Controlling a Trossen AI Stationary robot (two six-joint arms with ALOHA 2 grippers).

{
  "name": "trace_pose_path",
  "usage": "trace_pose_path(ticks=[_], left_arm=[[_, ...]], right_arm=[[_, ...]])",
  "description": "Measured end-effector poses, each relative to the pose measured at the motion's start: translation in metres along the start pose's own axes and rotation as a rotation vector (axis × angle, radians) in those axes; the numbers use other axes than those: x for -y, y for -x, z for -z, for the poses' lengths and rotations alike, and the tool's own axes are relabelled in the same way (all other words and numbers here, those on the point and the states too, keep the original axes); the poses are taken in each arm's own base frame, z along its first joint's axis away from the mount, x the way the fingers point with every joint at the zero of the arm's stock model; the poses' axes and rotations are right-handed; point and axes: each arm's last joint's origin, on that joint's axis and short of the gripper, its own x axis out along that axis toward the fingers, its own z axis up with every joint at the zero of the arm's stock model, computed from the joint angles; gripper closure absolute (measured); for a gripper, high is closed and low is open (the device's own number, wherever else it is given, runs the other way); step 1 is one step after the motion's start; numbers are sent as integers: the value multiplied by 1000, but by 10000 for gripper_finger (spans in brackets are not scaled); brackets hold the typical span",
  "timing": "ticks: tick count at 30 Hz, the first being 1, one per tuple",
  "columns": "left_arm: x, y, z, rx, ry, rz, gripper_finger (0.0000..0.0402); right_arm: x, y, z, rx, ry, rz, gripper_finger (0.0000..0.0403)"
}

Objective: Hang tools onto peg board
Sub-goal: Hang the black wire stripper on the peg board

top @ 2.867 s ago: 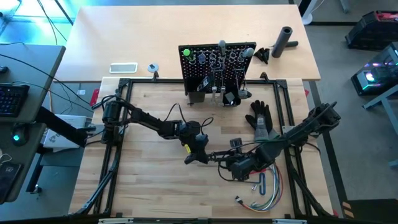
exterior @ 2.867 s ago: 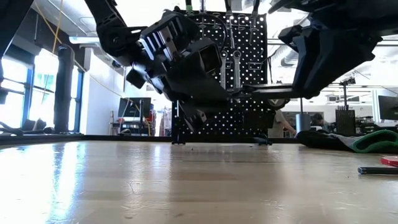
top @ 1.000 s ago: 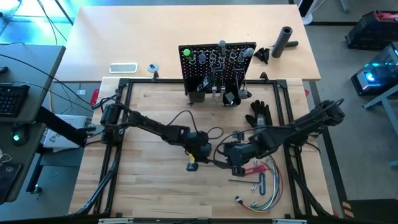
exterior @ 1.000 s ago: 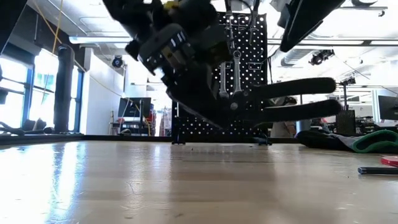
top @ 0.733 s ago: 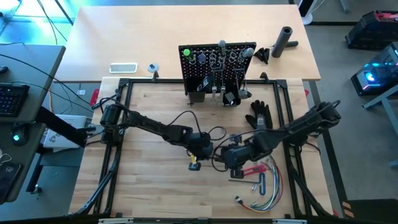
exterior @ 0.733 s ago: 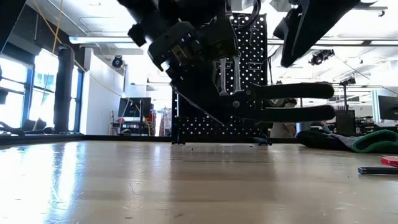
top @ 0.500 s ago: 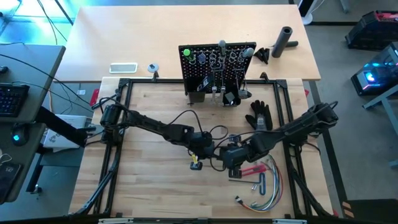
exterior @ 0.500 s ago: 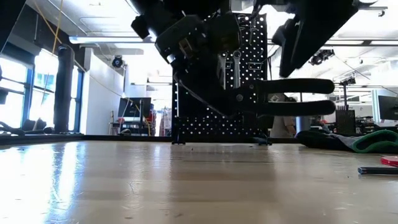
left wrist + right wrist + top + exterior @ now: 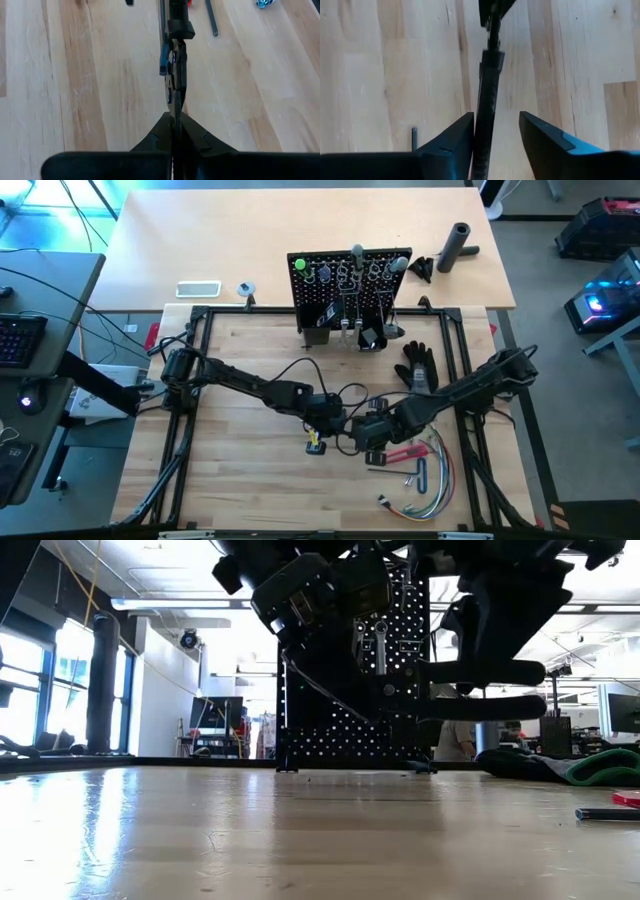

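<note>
My right gripper should close on the pliers' handle (image 9: 487, 97) and my left gripper should open before I hang the pliers, because my left gripper covers the pliers' head end (image 9: 176, 82).
Black pliers (image 9: 470, 688) hang above the table's middle, and my left gripper (image 9: 333, 423) is shut on their head end. Their two handles (image 9: 485, 671) point toward the table's right, one above the other. My right gripper (image 9: 372, 432) is open over the handles. In the right wrist view one handle (image 9: 487, 85) runs between its fingers, close beside one finger (image 9: 455, 140). The peg board (image 9: 350, 285) stands upright at the far middle with several tools hanging on it. My left gripper pinches the pliers' nose end (image 9: 175, 107) between its two fingers, on the flat faces. The fingers slant down from the table's left and lie along the tool. The pliers are lifted clear, on edge, handles about level. I cannot tell whether my right gripper touches the handle.
A red-handled tool (image 9: 405, 452), hex keys (image 9: 420, 475) and a bundle of coloured wires (image 9: 420, 502) lie at the near right. A black glove (image 9: 415, 370) lies before the board, a black cylinder (image 9: 458, 245) beyond it.
My right gripper has moved toward the table's left, over the pliers' handles. My left gripper has risen a little and tipped, and the pliers' handles have swung from slanting to about level.
</note>
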Motion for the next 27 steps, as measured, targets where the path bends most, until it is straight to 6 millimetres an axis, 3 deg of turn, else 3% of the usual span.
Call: trace_pose_path(ticks=[13, 20, 27], left_arm=[[1, 13, -7, 40, -9, -14, 401], [1, 17, -6, 21, -17, -16, 393], [2, 21, -7, 25, -12, -13, 342]], right_arm=[[0, -3, -1, -7, 3, 1, 381], [1, -3, 0, -2, 4, 48, 382], [-2, -1, 8, -39, 49, 76, 382]])
